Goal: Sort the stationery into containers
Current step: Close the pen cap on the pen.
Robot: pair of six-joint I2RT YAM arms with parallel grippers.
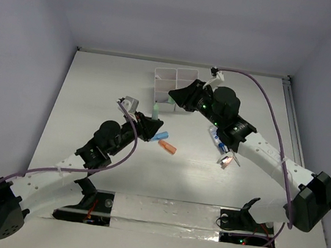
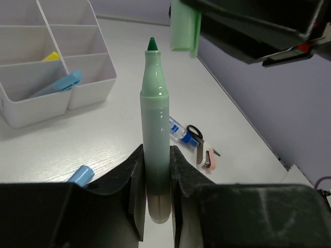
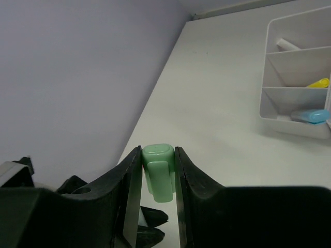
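Note:
The cap in my right gripper is off to one side of the marker's tip (image 2: 152, 45). My left gripper should move the marker under the cap (image 2: 185, 48) before the cap goes on.
My left gripper (image 1: 152, 128) is shut on an uncapped pale-green marker (image 2: 155, 119), its dark green tip pointing up and away. My right gripper (image 1: 173, 97) is shut on the marker's pale-green cap (image 3: 158, 173), held just beyond the tip; the cap also shows in the left wrist view (image 2: 185, 26). The white organizer (image 1: 168, 77) stands behind both grippers. In it lie a blue marker (image 2: 58, 86), a yellow item (image 2: 50, 56) and a white item (image 3: 287, 45). A blue marker (image 1: 163, 142) and an orange marker (image 1: 170, 149) lie on the table.
A blue-labelled tube (image 2: 180, 129) and black-handled scissors (image 2: 198, 146) with a pink piece (image 2: 210, 159) lie on the table to the right, under my right arm. A purple cable (image 1: 272, 111) loops over the right arm. White walls close in the table.

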